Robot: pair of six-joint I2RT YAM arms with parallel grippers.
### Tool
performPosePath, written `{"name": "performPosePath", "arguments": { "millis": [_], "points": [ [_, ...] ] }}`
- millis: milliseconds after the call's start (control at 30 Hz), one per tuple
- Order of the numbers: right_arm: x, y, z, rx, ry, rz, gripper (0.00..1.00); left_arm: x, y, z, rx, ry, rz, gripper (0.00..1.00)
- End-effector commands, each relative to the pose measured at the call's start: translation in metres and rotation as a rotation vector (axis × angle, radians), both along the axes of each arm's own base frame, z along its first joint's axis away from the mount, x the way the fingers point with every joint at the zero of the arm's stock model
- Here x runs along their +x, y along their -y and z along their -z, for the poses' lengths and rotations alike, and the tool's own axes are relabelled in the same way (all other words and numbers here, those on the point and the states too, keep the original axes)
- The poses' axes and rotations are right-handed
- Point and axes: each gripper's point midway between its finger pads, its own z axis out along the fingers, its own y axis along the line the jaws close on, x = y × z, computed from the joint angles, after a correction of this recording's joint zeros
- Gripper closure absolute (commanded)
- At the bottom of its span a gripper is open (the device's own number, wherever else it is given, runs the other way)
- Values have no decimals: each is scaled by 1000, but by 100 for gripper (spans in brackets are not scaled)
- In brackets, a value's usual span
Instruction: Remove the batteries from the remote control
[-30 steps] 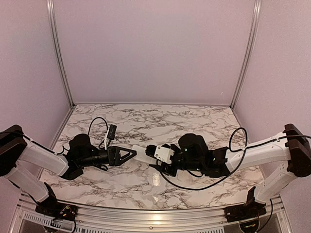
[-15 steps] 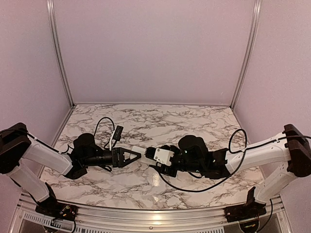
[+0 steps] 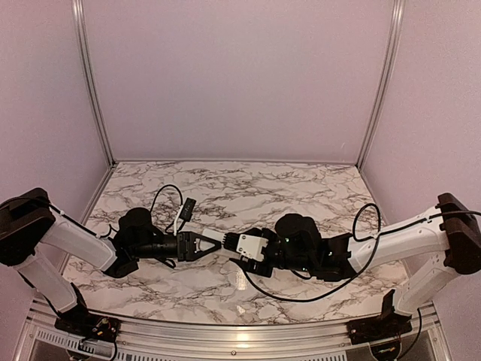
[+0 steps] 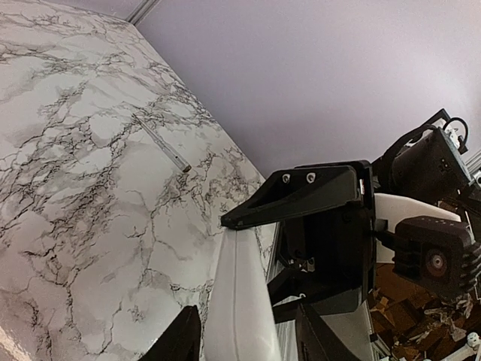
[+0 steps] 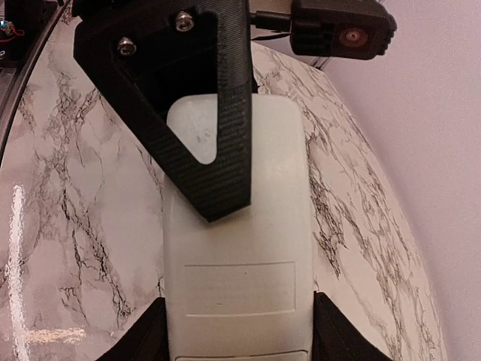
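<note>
I should clamp the remote's loose end with my left gripper, as my right gripper pinches the remote's long sides, before my right gripper turns to grip its back panel.
The white remote control is held level above the marble table between both arms, and only a small part shows in the top view. Its back panel is in place, with its seam visible. My right gripper is shut on the remote's long sides. My left gripper straddles the remote's other end across its thickness, with small gaps at both fingers. One left finger lies over the remote's face. No batteries show.
A thin pale pen-like stick lies on the marble table toward the right wall. The left arm's cable loop and black wrist camera hang just behind the left gripper. Metal frame posts stand at the back corners.
My left gripper has moved right along the table until its fingers reach around the remote's free end. The right gripper with the remote has shifted slightly toward the near edge.
</note>
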Motion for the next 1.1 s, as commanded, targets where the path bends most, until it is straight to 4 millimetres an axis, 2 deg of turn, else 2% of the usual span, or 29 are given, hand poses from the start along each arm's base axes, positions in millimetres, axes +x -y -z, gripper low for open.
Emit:
{"name": "performPosePath", "arguments": {
  "millis": [0, 133, 367, 533, 600, 733, 833, 967, 1067],
  "points": [
    [1, -5, -1, 14, 16, 2, 100, -3, 9, -10, -26, 27, 34, 58],
    [2, -5, -1, 11, 18, 6, 100, -5, 13, -9, -23, 25, 49, 67],
    [3, -5, -3, 19, 27, 18, 100, -6, 16, -8, -15, 20, 56, 98],
    [13, -2, -6, 28, 28, 87, 97, -10, 17, -11, -38, 16, 74, 100],
    [21, -1, -8, 35, 21, 139, 87, -12, 14, -16, -60, 23, 73, 100],
    [23, -1, -17, 97, -14, 178, 50, -10, 8, -19, -60, 43, 36, 100],
    [31, 6, -33, 167, -18, 250, 26, -5, 2, -19, -39, 68, -16, 100],
    [38, 14, -54, 286, -99, 285, 10, -1, -5, -22, -31, 87, -60, 100],
    [46, 17, -60, 345, -195, 298, 5, 1, -5, -22, -27, 85, -72, 100]
  ]
}}
